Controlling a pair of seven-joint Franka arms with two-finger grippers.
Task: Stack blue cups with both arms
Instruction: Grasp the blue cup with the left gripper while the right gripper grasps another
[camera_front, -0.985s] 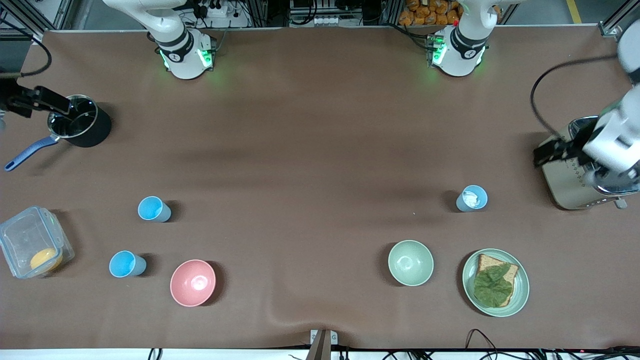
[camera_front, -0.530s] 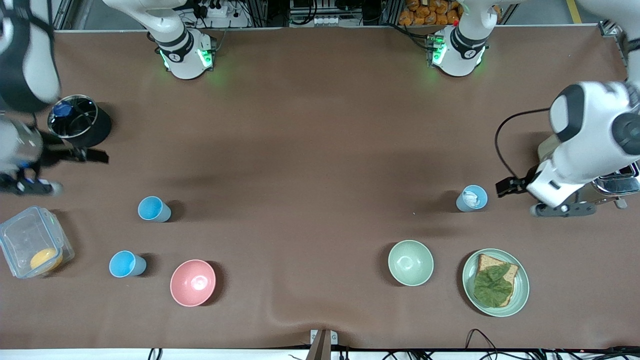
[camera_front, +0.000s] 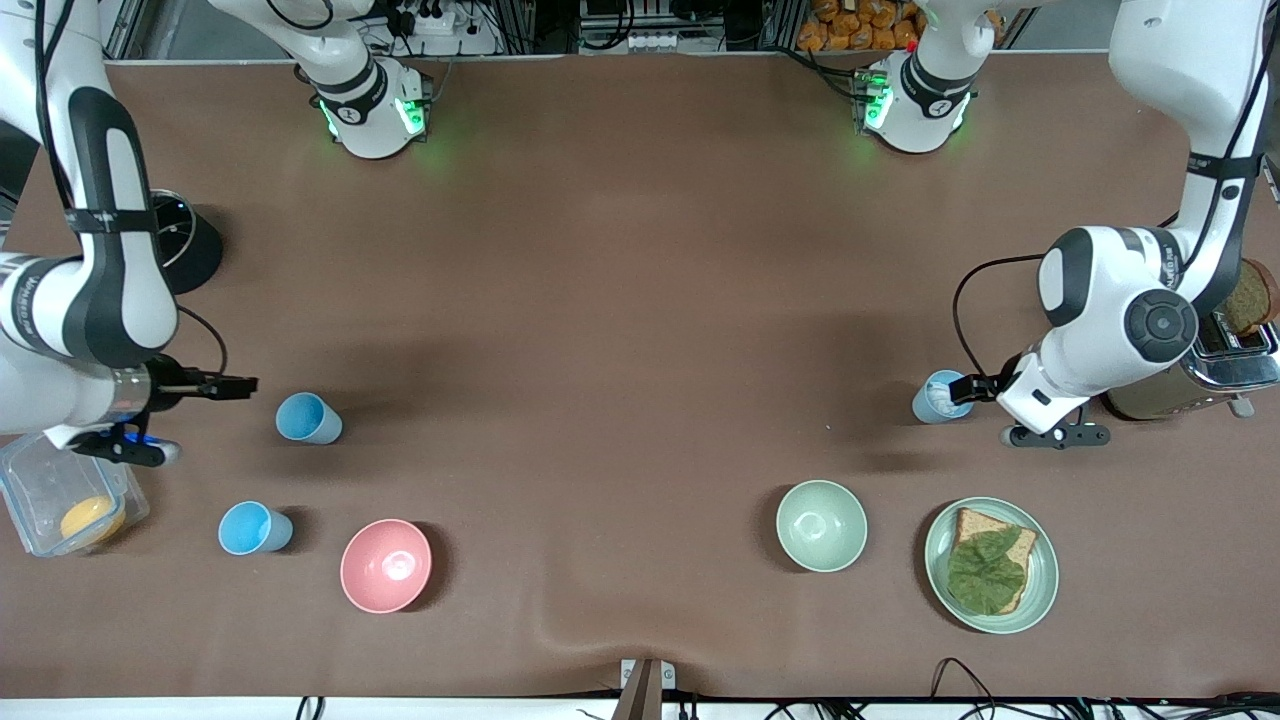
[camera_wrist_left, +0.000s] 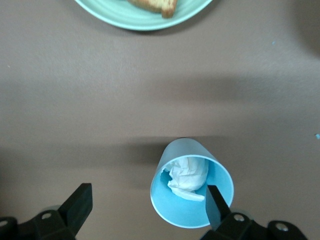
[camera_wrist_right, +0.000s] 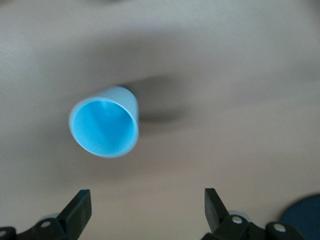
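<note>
The crumpled white paper (camera_wrist_left: 189, 175) is inside the grey-blue cup, below its rim (camera_wrist_left: 152, 192), so it will stay in place and come along when I carry the cup.
Three blue cups stand upright on the brown table. The grey-blue cup (camera_front: 940, 397) holds crumpled white paper. My left gripper (camera_front: 972, 388) is low beside it, toward the left arm's end. In the left wrist view the gripper (camera_wrist_left: 148, 205) is open; the cup (camera_wrist_left: 191, 192) sits off to one side, and one finger (camera_wrist_left: 216, 206) overlaps its rim. A sky-blue cup (camera_front: 306, 417) stands near my right gripper (camera_front: 243, 384). In the right wrist view the gripper (camera_wrist_right: 146, 205) is open and empty, apart from that cup (camera_wrist_right: 105, 129). Another sky-blue cup (camera_front: 252, 527) stands nearer the front camera.
A pink bowl (camera_front: 386, 565) is beside the nearest cup. A pale green bowl (camera_front: 821, 525) and a green plate (camera_front: 1040, 590) with bread and lettuce lie nearer the camera than the grey-blue cup. A clear box (camera_front: 40, 480), a black pot (camera_front: 195, 250) and a toaster (camera_front: 1210, 385) stand at the table's ends.
Both arms have swung in from the table's ends and come down. The right gripper moved from the pot toward a sky-blue cup; the left gripper moved from the toaster to the grey-blue cup.
</note>
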